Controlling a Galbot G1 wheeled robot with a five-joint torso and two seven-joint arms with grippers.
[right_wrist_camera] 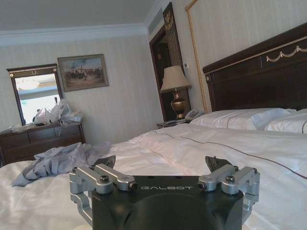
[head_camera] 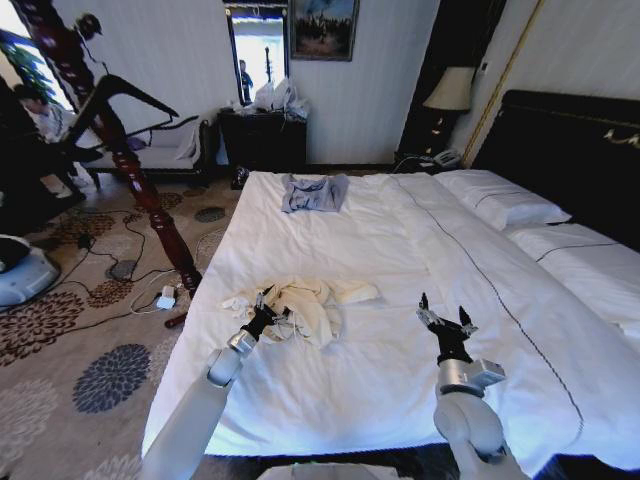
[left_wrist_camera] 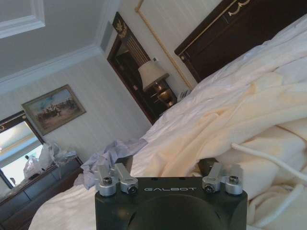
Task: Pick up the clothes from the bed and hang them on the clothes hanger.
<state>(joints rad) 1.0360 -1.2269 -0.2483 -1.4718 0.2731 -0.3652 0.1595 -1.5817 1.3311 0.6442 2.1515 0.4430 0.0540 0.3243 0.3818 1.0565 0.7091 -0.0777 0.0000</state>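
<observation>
The heap has loose, overlapping folds (head_camera: 318, 318) running through it, so the clothes (head_camera: 300, 305) will drop open into a wide, sagging panel when the robot lifts them by both ends.
The clothes (head_camera: 308, 300), a cream long-sleeved garment, lie crumpled on the bed (head_camera: 380, 250) near its left edge. In the left wrist view the clothes (left_wrist_camera: 225, 124) rise in folds right in front of the camera. My left gripper (head_camera: 270, 313) is at the heap's near-left side, open, with its fingers against the fabric (left_wrist_camera: 163, 165). To the right, my right gripper (head_camera: 445, 318) hovers open over bare white sheet, nothing between its fingers (right_wrist_camera: 163, 163). The clothes hanger (head_camera: 130, 92), black and triangular, hangs far off at the upper left by the dark-red post.
A blue-grey garment (head_camera: 313, 192) lies near the bed's far end (right_wrist_camera: 57, 160). Pillows (head_camera: 500, 200) and the dark headboard (head_camera: 570, 150) are on the right. The turned wooden post (head_camera: 150, 190) stands left of the bed, with cables and a power strip (head_camera: 165, 297) on the carpet.
</observation>
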